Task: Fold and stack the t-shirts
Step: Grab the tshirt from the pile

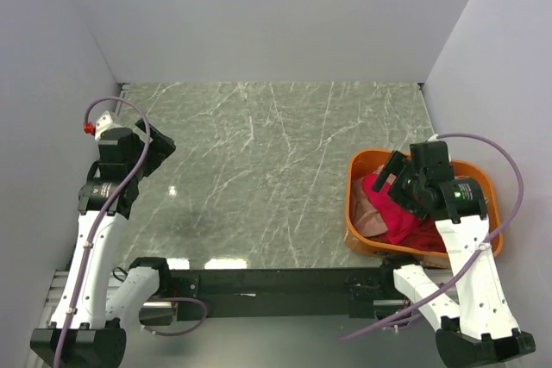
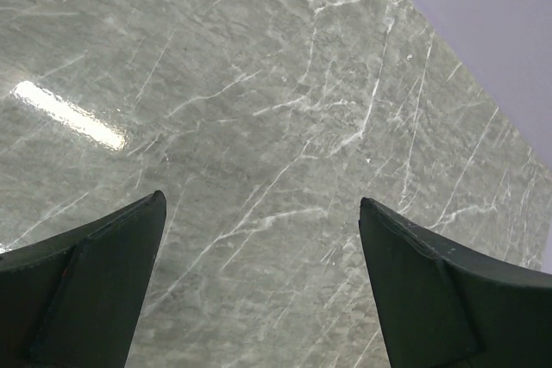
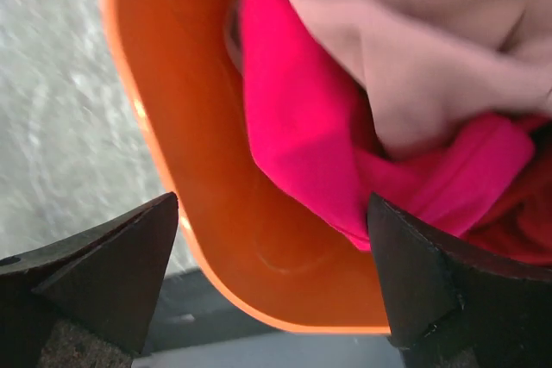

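Note:
The crimson-pink fold (image 3: 302,140) is clear of the pale pink cloth, so the robot's right gripper carries on going down with its fingers open until they are on both sides of that fold (image 1: 377,191), and then close.
The t-shirts lie bunched in an orange plastic basket (image 1: 355,180) at the right of the table. A bright crimson-pink one (image 1: 395,215) is in the middle, a pale dusty pink one (image 1: 366,209) at its left, and a dark red one (image 1: 429,239) towards the front. My right gripper (image 1: 387,177) hangs open over the basket's left part. In the right wrist view its jaws stand wide with nothing between them, above the basket wall (image 3: 207,204), the crimson-pink cloth (image 3: 302,118) and the pale pink cloth (image 3: 423,49). My left gripper (image 1: 160,149) is open and empty over bare marble (image 2: 261,204).
The grey marble tabletop (image 1: 267,170) is walled in by pale panels on the left, back and right. A black rail (image 1: 276,282) carrying both arm bases runs along the near edge. The basket sits close to the right wall and the front edge.

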`<move>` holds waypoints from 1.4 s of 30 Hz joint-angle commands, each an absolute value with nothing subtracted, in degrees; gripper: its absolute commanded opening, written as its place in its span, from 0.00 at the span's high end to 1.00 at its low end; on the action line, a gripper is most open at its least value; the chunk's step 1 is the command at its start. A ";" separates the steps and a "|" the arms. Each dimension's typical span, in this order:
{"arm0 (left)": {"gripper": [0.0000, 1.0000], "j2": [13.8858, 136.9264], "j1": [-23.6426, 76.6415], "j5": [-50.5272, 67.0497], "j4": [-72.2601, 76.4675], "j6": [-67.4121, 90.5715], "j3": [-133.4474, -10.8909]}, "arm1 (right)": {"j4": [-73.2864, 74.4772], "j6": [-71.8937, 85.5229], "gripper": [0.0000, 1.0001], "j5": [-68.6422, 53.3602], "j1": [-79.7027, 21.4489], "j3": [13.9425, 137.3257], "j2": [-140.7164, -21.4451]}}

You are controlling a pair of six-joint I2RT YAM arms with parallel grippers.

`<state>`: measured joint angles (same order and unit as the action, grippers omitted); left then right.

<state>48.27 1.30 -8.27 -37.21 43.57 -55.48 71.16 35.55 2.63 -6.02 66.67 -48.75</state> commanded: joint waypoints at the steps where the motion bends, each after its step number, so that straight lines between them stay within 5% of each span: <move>1: 0.01 47.64 1.05 -6.94 -35.16 43.06 -54.76 | 78.31 38.22 0.04 5.70 -8.52 63.30 -46.85; 11: 0.01 47.29 1.05 -7.03 -35.25 43.24 -54.49 | 72.33 39.72 0.12 13.88 -9.67 57.66 -50.18; 17: 0.00 47.99 1.05 -6.86 -34.98 43.42 -54.40 | 74.08 43.59 0.12 18.70 -18.54 56.34 -54.14; 21: 0.01 48.60 1.05 -6.50 -35.16 43.42 -54.49 | 75.14 45.35 0.26 21.00 -19.78 55.11 -55.72; 28: 0.00 48.25 1.05 -7.64 -35.60 43.51 -54.58 | 75.77 49.66 0.34 27.51 -19.78 51.86 -57.48; 36: 0.01 48.43 1.05 -8.53 -36.39 43.59 -55.11 | 72.07 46.33 1.00 29.53 -19.78 60.35 -54.07; 42: 0.01 47.55 1.05 -9.05 -36.12 43.59 -54.93 | 64.26 38.16 1.00 26.90 -19.86 71.60 -47.82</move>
